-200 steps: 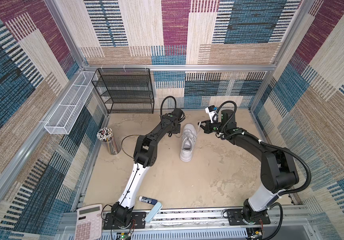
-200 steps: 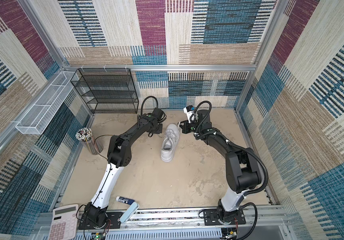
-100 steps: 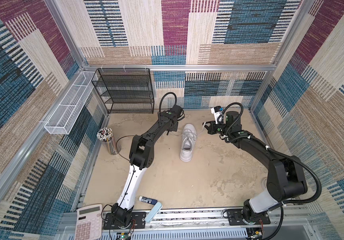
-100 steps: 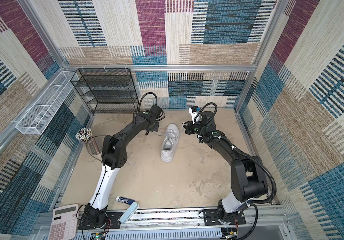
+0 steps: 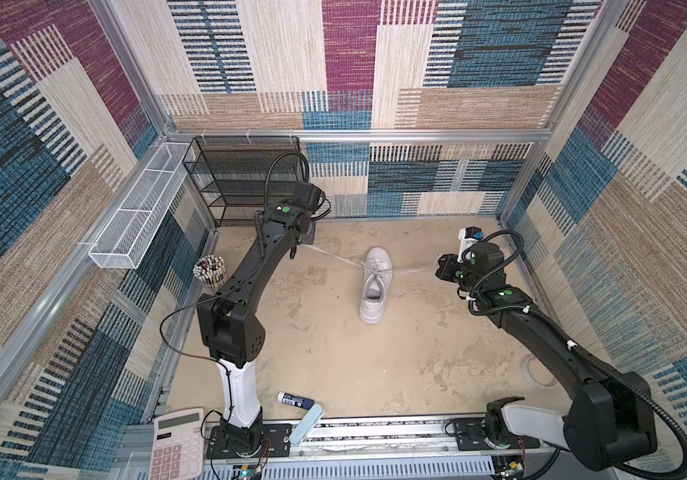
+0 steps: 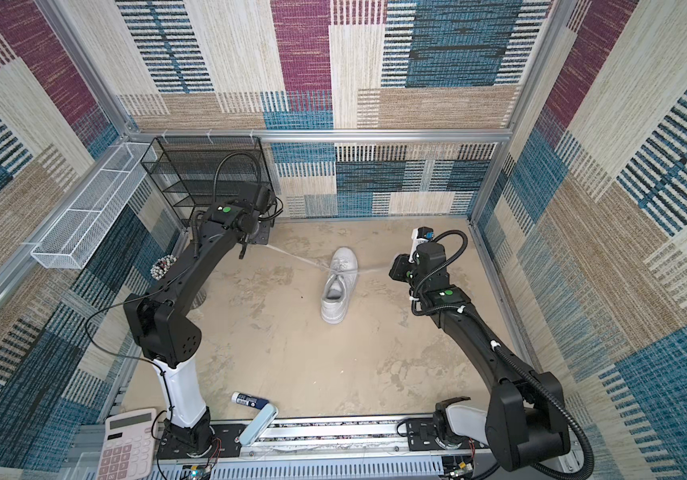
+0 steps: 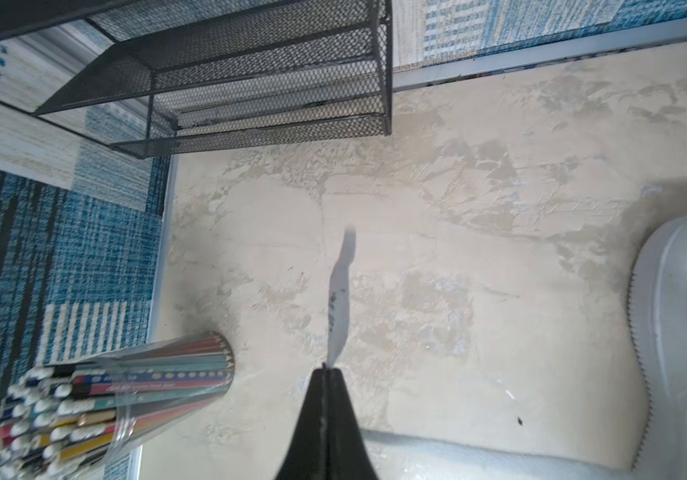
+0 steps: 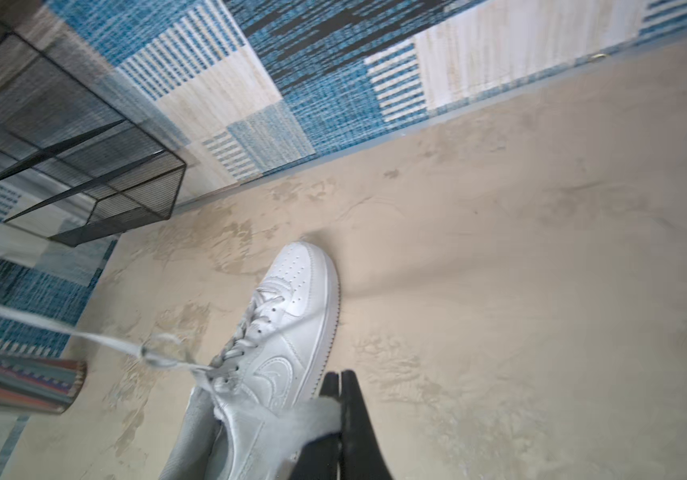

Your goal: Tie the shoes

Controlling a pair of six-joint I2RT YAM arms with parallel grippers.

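Observation:
The loose knot's loop (image 8: 166, 348) is still open beside the tongue, toward the robot's left gripper, so the robot's grippers should pull the laces (image 5: 417, 270) farther apart to close the knot.
The shoe (image 5: 375, 286) (image 6: 337, 286) is a white sneaker on the beige floor, toe toward the back wall. Its laces cross in a loose knot (image 8: 158, 353) over the tongue. The left lace (image 5: 333, 257) runs taut to my left gripper (image 5: 294, 250) (image 6: 242, 251), which is shut on it near the rack. The lace's end (image 7: 339, 299) sticks out past the shut tips (image 7: 327, 370). The right lace (image 5: 412, 271) stretches to my right gripper (image 5: 441, 268) (image 6: 393, 270), shut on it (image 8: 339, 376) beside the shoe (image 8: 287, 332).
A black mesh rack (image 5: 246, 178) stands at the back left, with a pencil cup (image 5: 210, 270) and a white wire basket (image 5: 133, 224) near it. A calculator (image 5: 177, 440), a small tube (image 5: 295, 401) and a pale case (image 5: 306, 424) lie at the front. A tape ring (image 5: 537, 370) lies on the right.
Both grippers have moved outward from the shoe, drawing the laces taut. The left gripper has shut on its lace.

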